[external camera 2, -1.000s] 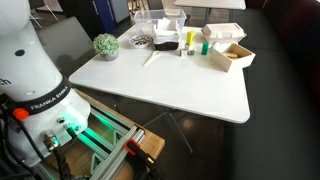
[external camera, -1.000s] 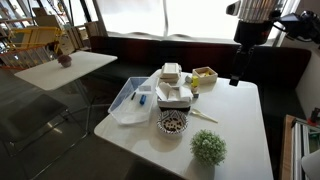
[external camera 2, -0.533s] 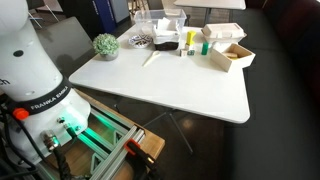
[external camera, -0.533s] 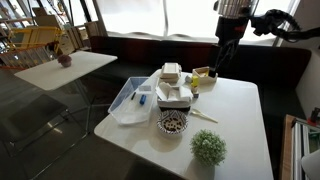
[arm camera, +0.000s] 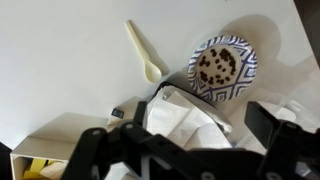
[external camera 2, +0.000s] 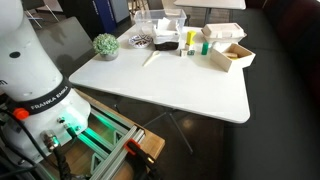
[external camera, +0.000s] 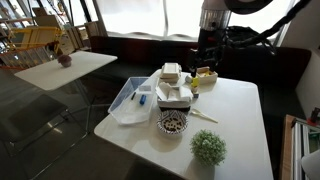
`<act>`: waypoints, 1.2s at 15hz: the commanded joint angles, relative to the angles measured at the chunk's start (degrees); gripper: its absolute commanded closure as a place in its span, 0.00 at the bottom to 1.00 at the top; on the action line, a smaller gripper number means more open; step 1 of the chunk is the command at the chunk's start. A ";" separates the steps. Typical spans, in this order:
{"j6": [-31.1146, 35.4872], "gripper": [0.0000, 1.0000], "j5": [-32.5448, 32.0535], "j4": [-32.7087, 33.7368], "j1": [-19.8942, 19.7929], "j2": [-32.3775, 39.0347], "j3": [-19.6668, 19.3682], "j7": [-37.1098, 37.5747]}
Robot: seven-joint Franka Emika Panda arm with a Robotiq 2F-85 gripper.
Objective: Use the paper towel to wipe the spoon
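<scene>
The paper towel's white fold is uncovered and lines up with my open fingers. I should keep lowering my gripper toward the holder until my fingers are on both sides of the fold and close.
A pale plastic spoon lies flat on the white table; it shows in both exterior views. A stack of white paper towels sits in a holder beside it, also seen in an exterior view. My gripper is open and empty, hanging above the paper towels with one finger on each side of the stack. In an exterior view the gripper is high above the table, in front of the wooden box.
A patterned bowl with dark bits stands next to the towels. A wooden box, a clear plastic bin and a small potted plant also stand on the table. A dark bench runs behind.
The arm has swung a little left in the exterior view, from just right of the wooden box to in front of it. Nothing on the table has moved.
</scene>
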 commanded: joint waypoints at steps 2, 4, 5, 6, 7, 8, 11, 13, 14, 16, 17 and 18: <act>2.45 0.00 -1.39 6.62 -1.89 12.71 0.73 10.39; 2.90 0.00 -3.02 9.36 -1.45 17.19 0.27 14.86; 3.43 0.00 -3.87 10.67 -1.05 19.34 -0.17 16.66; 3.42 0.00 -5.35 12.13 -0.75 21.52 -0.64 18.75; 3.05 0.00 -6.71 13.49 -0.37 23.36 -1.23 20.53; 2.61 0.00 -8.12 14.95 -0.09 25.13 -2.02 22.43; 2.13 0.00 -8.30 18.66 0.86 29.42 -4.14 23.99; 2.02 0.00 -7.61 20.69 1.49 31.79 -5.10 23.21; 2.12 0.00 -8.04 21.56 1.83 33.00 -5.66 23.45; 2.13 0.00 -7.61 23.08 2.38 34.98 -6.50 23.26; 2.06 0.00 -7.71 23.75 2.77 35.78 -6.96 23.43; 1.82 0.00 -7.72 24.29 3.17 36.61 -7.27 23.41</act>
